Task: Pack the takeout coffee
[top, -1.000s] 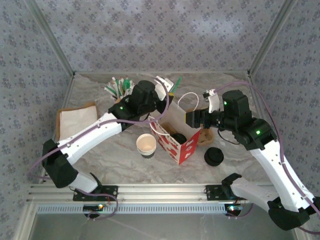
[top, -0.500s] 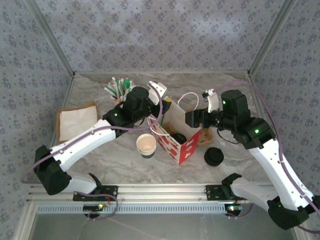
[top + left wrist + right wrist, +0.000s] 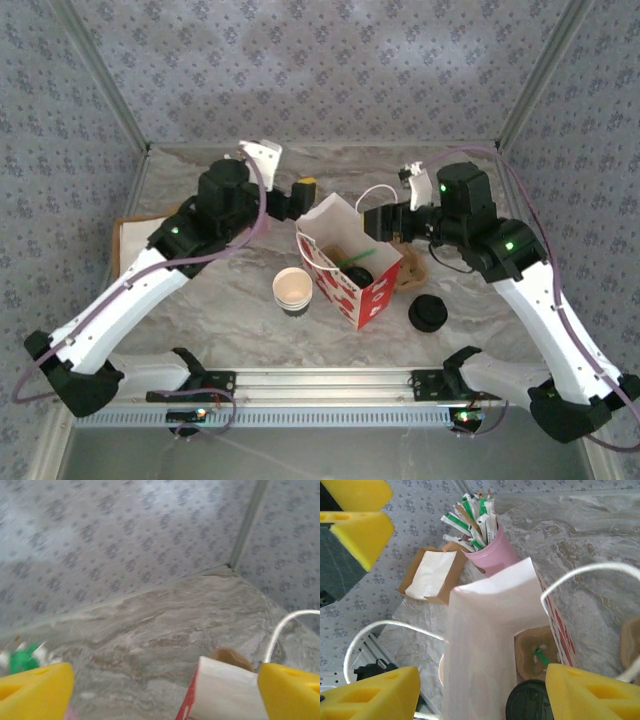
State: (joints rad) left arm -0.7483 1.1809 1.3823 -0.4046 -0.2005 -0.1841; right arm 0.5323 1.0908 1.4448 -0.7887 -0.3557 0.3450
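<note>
The robot's left gripper, with the coffee and green stick inside the bag, should carry on to the open napkin box and close on the top napkin.
The takeout coffee stands inside the red-and-white paper bag; its round black lid shows at the bottom, and the cup under it is hidden. A green stick lies beside the lid on a brown insert. My right gripper hangs open above the bag's mouth, holding nothing. Up and to the left of the bag is my left gripper, open and empty, with the bag's top corner below it.
A lidless stack of white cups stands left of the bag. Loose black lids lie to its right, near a brown piece. A pink cup of stir sticks and a napkin box sit at the back left.
My left gripper went from shut to wide open and drew back up and left from over the bag. The green stick now shows inside the bag. The right gripper rose slightly.
</note>
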